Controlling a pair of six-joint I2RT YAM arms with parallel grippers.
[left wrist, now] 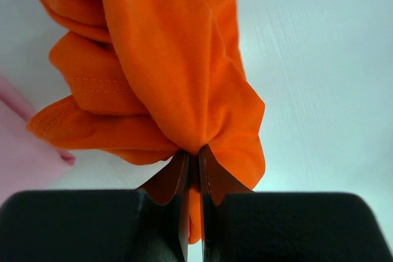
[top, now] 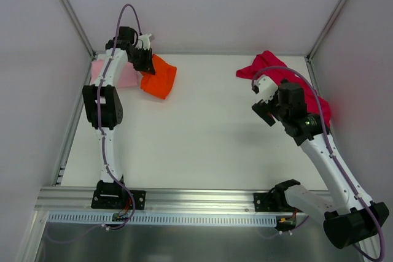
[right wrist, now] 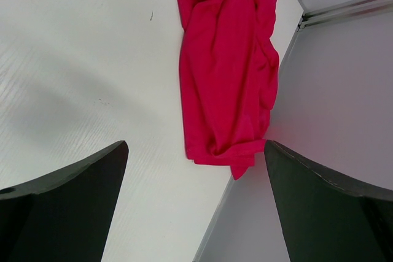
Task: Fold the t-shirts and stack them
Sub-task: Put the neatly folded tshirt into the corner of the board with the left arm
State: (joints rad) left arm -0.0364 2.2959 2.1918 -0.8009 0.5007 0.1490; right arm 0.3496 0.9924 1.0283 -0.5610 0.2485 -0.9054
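My left gripper should go on moving the orange t-shirt point(top: 161, 81) across until it covers the flat light pink t-shirt point(top: 128, 77), then let go. The orange t-shirt is hanging clear next to the pink one.
The orange t-shirt point(top: 162, 78) hangs bunched at the back left, and my left gripper point(top: 146, 59) is shut on a fold of it. In the left wrist view the cloth point(left wrist: 159, 59) spills out from between the closed fingertips of that gripper point(left wrist: 193, 151). A light pink t-shirt point(top: 126, 77) lies flat just left of it, partly hidden by the arm, and shows as a pink corner point(left wrist: 24, 151). The crimson t-shirt point(top: 268, 64) lies crumpled along the right wall point(right wrist: 227, 59). My right gripper point(top: 260, 100) hovers over bare table just left of it, open and holding nothing point(right wrist: 195, 144).
Grey enclosure walls point(right wrist: 344, 90) close in the white table point(top: 202, 133) at the back and both sides. The crimson shirt presses against the right wall. An aluminium rail point(top: 196, 199) with both arm bases runs along the near edge.
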